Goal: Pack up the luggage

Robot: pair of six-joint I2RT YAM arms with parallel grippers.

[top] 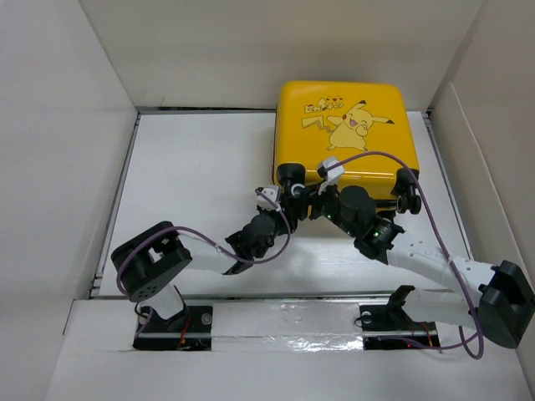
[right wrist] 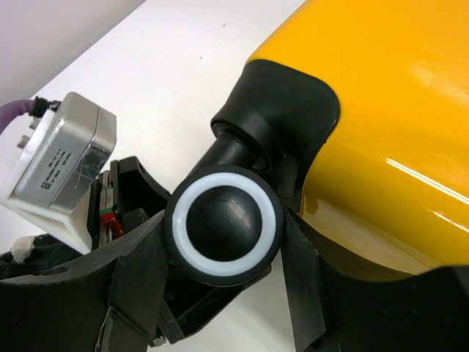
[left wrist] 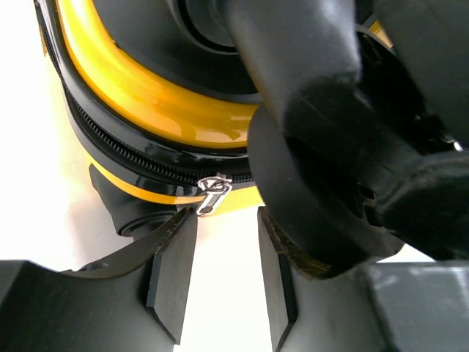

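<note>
My left gripper's open fingers are just short of the silver zipper pull (left wrist: 213, 195), so I should move them closer to the black zipper (left wrist: 192, 177) before they close.
The yellow luggage (top: 347, 125) with the Pikachu print lies closed and flat at the back right of the table. My right gripper (top: 303, 190) is at its near-left corner. In the right wrist view the right gripper (right wrist: 223, 220) is shut on a black wheel (right wrist: 223, 224) with a white ring, one finger on each side. My left gripper (top: 282, 207) is just beside it, open and empty (left wrist: 226, 220). A silver zipper pull (left wrist: 212, 194) hangs on the black zipper (left wrist: 146, 165) just beyond its left fingertip (left wrist: 176, 242).
White walls (top: 75, 125) close in the white table (top: 201, 167) on the left, back and right. The luggage's other near wheel (top: 410, 200) sticks out at the right. The right gripper's body (left wrist: 330, 183) crowds the left gripper's right side.
</note>
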